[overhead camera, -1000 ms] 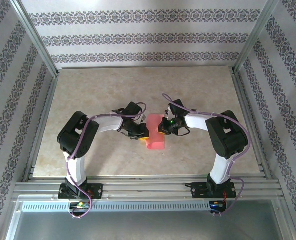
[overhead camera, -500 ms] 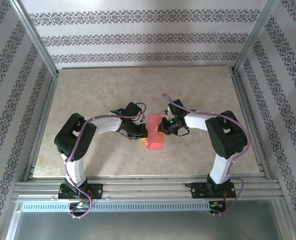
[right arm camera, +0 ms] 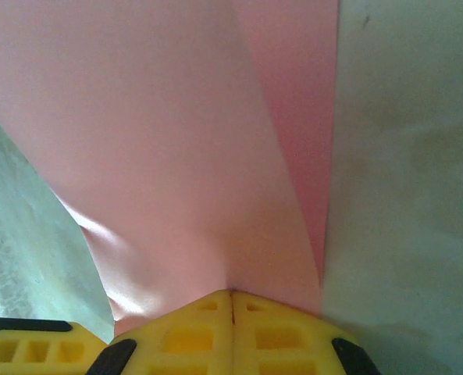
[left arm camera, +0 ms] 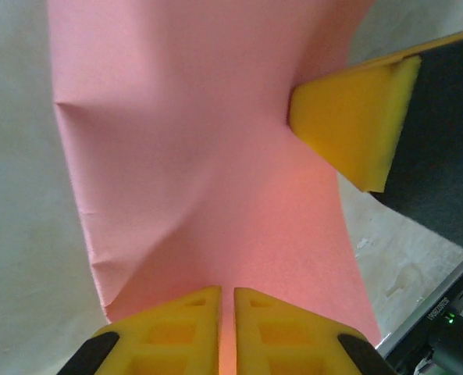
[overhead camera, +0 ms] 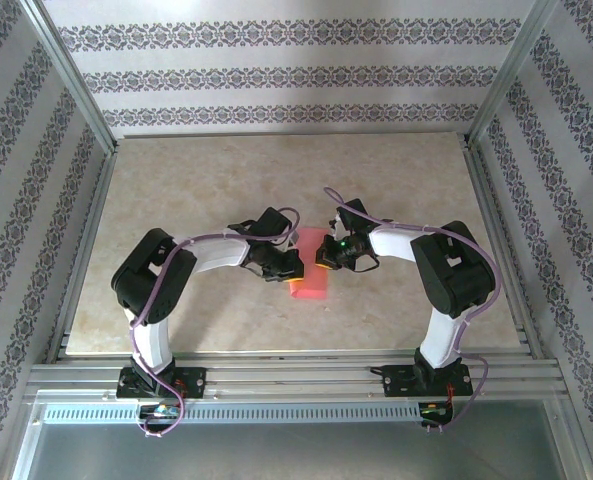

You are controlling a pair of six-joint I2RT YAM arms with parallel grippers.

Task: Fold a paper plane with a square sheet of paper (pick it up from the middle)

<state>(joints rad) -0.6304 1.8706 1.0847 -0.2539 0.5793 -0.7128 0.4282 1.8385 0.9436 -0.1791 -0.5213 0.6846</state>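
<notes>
My left gripper still has bends and kinks beyond it in the paper's folded edge [left arm camera: 76, 176]. I should run my left gripper back along the folded edge to its far end [overhead camera: 304, 233].
The pink-red sheet of paper [overhead camera: 314, 284] lies folded on the table between both grippers, bowed into a narrow band with creases near its left edge [left arm camera: 176, 156]. My left gripper [overhead camera: 294, 270] is on top of the sheet, just in from its left edge; in the left wrist view its yellow fingertips [left arm camera: 226, 301] stand slightly apart, with the paper showing between them. My right gripper [overhead camera: 323, 258] is shut on the opposite edge, with its pads [right arm camera: 232, 301] pressed together on the paper [right arm camera: 161, 141]. A second layer of the sheet [right arm camera: 305, 117] shows behind the front one.
The beige marbled table [overhead camera: 196, 180] lies open all round the paper. Aluminium frame rails [overhead camera: 296, 372] run along the near edge and up the sides. The right gripper's yellow finger [left arm camera: 356, 117] shows in the left wrist view, close to the sheet.
My left gripper has shifted slightly right toward the right gripper and closed a little more. The sheet between them has bowed and looks narrower. The right arm has hardly moved.
</notes>
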